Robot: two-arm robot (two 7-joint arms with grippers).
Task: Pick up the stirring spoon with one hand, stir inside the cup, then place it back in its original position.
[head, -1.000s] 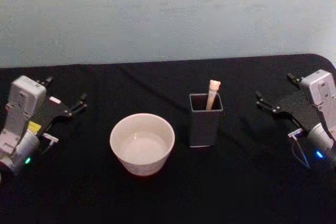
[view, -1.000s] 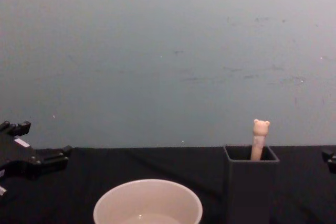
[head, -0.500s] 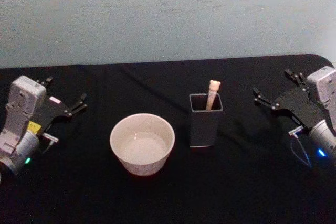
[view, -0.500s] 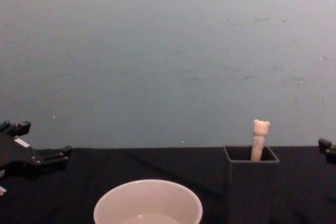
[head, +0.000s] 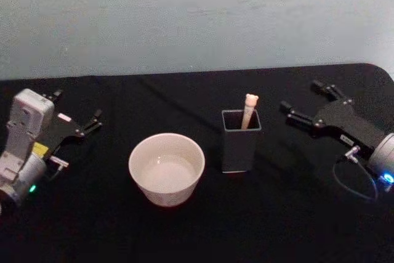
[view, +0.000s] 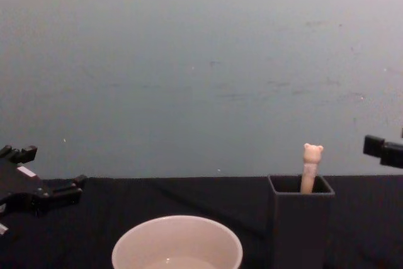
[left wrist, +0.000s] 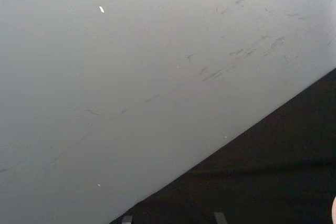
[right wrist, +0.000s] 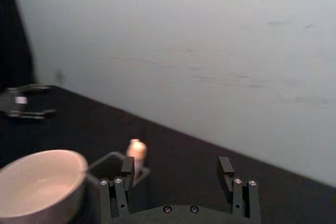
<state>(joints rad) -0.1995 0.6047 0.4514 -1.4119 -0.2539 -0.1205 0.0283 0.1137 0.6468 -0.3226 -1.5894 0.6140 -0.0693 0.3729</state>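
Note:
My gripper should expect a thin stem and a round bowl hidden inside, because only the cream handle's top sticks out above the tall dark grey holder.
The stirring spoon stands in the dark grey square holder, its cream bear-head handle poking above the rim. Left of the holder sits the wide cream-white bowl, with nothing in it. My right gripper hovers open to the right of the holder, fingers aimed toward it and apart from it. In the right wrist view its open gripper frames the table, with the spoon just beside one finger. My left gripper rests open at the far left.
A black cloth covers the table, with a pale wall behind. The table's right corner edge lies just behind the right arm. Open cloth lies between the bowl and the left gripper, and in front of both vessels.
My right gripper has swung leftward toward the holder and risen, still open. The left arm, bowl, holder and spoon have not moved.

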